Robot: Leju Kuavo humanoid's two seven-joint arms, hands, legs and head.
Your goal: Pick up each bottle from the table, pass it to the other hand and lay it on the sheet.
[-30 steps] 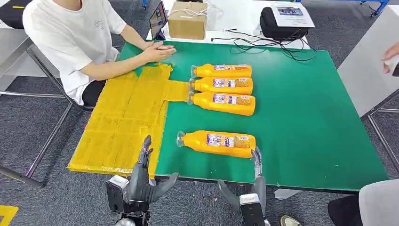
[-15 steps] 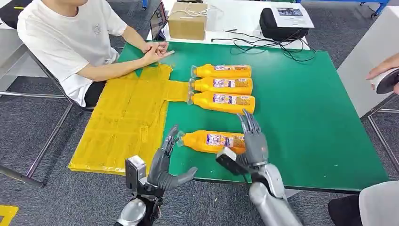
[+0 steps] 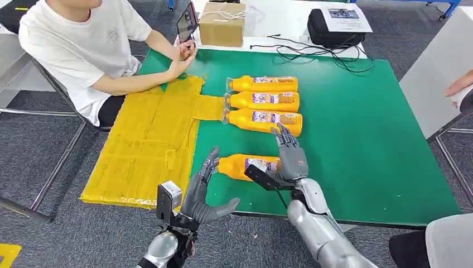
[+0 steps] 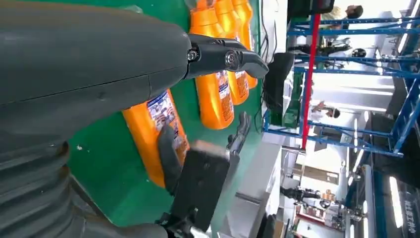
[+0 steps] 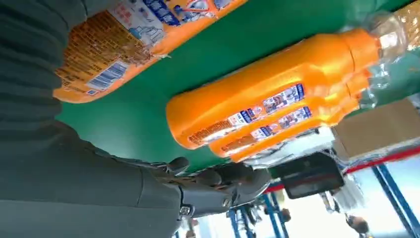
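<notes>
The orange bottle (image 3: 236,166) lies with its small-print label (image 3: 259,163) facing up, so the robot should expect a bigger front label hidden underneath when it turns the bottle over.
Several orange bottles lie on their sides on the green table (image 3: 357,139). The nearest bottle (image 3: 245,166) (image 4: 151,134) (image 5: 148,25) lies alone close to the front edge. My right hand (image 3: 290,156) hovers over its base end, fingers spread, holding nothing. My left hand (image 3: 203,192) is open just off the table's front edge, by that bottle's cap. Three more bottles (image 3: 262,101) (image 5: 277,99) lie in a row farther back. The yellow sheet (image 3: 148,139) covers the table's left side.
A seated person in a white shirt (image 3: 83,44) holds their empty hands together in front of a standing screen (image 3: 187,22) at the table's far left corner. A cardboard box (image 3: 223,23), a black bag (image 3: 337,25) and cables lie behind. Another person's hand (image 3: 460,84) shows at the right edge.
My right hand has risen from below the table edge and moved forward over the near bottle's base. My left hand rose and shifted right toward the cap. The seated person moved their hands.
</notes>
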